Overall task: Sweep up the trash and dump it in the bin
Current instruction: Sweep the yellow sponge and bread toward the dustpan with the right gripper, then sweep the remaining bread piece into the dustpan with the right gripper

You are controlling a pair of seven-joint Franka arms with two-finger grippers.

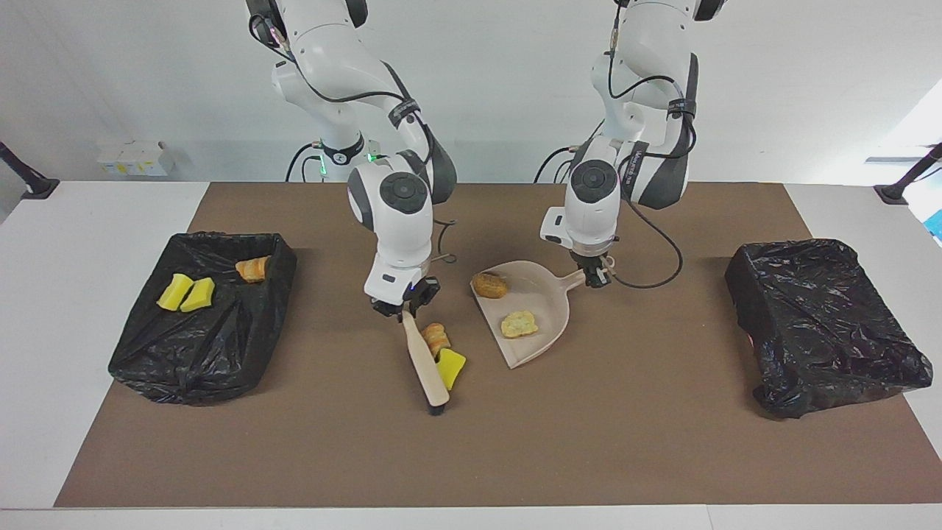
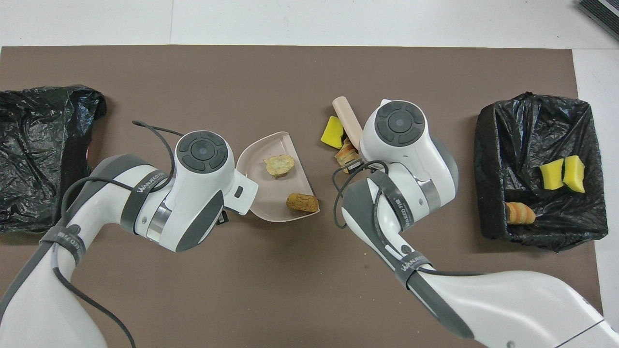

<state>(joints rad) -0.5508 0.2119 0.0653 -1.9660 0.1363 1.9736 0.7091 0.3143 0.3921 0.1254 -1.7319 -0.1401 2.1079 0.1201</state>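
Next, my right gripper sweeps in the yellow wedge (image 1: 450,366) first, then moves back behind the bread (image 1: 435,337), because the wedge is by the slanted brush's tip and the striped bread is nearer the brush's handle.
My right gripper (image 1: 403,305) is shut on the handle of the beige brush (image 1: 425,357), which slants down to the mat. A yellow wedge (image 1: 450,366) and a striped bread piece (image 1: 436,337) of trash lie against the brush (image 2: 347,118), on its dustpan side. My left gripper (image 1: 595,278) is shut on the handle of the beige dustpan (image 1: 548,335), whose mouth faces the brush. A brown lump (image 1: 489,285) and a tan piece (image 1: 519,324) lie in the pan. The bin (image 1: 199,346) at the right arm's end holds two yellow wedges (image 1: 185,292) and an orange piece (image 1: 252,269).
A second black-lined bin (image 1: 824,324) sits at the left arm's end of the brown mat. The arms' wrists hide both grippers in the overhead view. Cables hang from both wrists near the dustpan.
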